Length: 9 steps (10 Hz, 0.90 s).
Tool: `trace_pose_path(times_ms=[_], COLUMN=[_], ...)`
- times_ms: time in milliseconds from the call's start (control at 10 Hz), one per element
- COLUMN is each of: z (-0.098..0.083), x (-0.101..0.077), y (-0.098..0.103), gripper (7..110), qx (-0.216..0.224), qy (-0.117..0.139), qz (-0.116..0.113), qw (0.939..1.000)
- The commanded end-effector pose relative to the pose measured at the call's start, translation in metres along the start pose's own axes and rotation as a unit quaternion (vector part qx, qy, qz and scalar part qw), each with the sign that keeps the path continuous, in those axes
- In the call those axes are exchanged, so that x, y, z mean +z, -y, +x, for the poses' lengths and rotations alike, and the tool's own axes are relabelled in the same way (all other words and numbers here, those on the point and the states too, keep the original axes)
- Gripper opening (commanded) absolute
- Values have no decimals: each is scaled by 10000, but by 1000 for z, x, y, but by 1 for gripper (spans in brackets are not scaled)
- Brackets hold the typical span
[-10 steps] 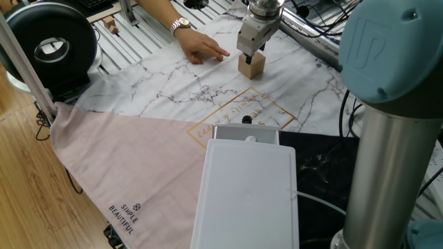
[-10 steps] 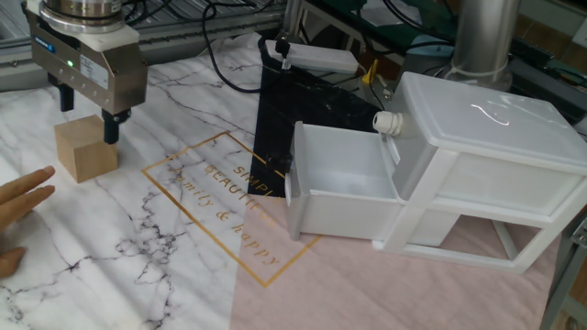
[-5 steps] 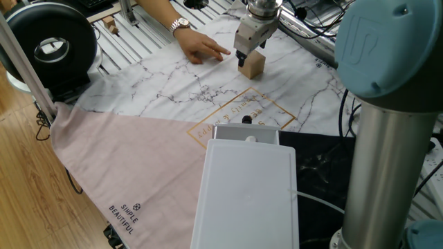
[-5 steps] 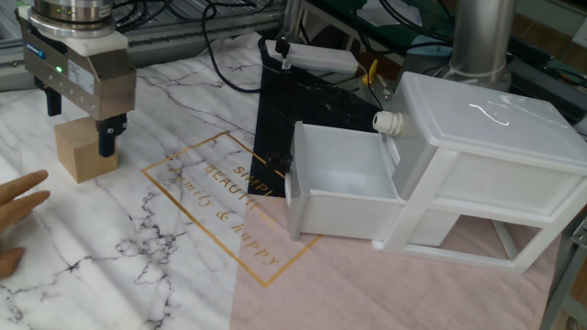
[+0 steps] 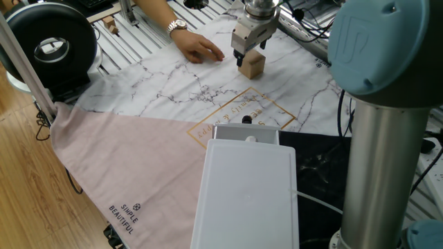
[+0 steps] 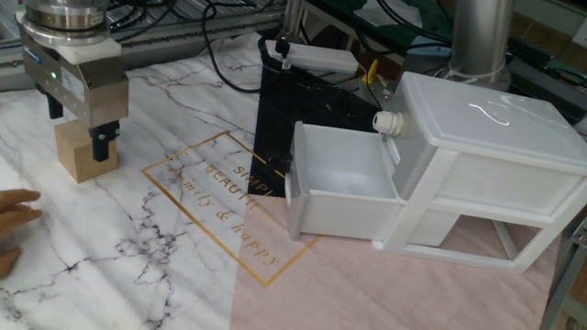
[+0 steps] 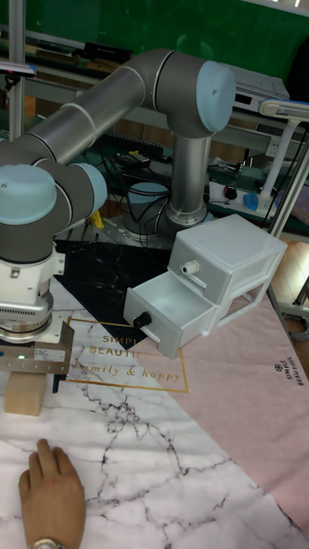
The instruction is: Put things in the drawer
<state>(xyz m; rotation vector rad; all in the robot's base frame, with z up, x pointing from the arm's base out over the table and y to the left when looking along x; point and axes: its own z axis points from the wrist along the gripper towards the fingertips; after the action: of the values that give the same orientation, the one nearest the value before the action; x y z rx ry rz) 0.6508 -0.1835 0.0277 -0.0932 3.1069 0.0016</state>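
Note:
The drawer's open gap is bigger across than the light-brown wooden cube. The cube should therefore go down below the drawer's rim when I lower it.
The small light-brown wooden cube stands on the marble-print mat, far from the drawer. My gripper is low over it, open, with one finger on each side of the cube and no squeeze visible. In the one fixed view the gripper covers the top of the cube. The tall fixed view shows the cube under the gripper. The white drawer unit sits to the right with its bottom drawer pulled open and empty.
A person's hand rests on the mat close to the cube; it also shows as the hand in the tall fixed view. A round black device stands at the table's far corner. A black sheet lies behind the drawer.
My gripper has shifted only slightly, low over the cube, fingers still apart. The person's hand has pulled back a little from the cube. The cube has not moved.

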Motion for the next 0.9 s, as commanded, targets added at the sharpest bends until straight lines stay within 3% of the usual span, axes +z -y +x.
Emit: trace_pose_path(times_ms=[0,400,500,600,700,800], z=[-1,-2,0,4,7,10], x=[9,17,19,20,19,16], y=[-4,1,-2,2,5,7], gripper=[88,88,44,44,22,22], qx=[274,403,450,559,626,679], qy=[41,107,92,48,13,-15], qz=[-78,122,121,274,381,442], qw=[9996,9991,9989,9980,9973,9967])
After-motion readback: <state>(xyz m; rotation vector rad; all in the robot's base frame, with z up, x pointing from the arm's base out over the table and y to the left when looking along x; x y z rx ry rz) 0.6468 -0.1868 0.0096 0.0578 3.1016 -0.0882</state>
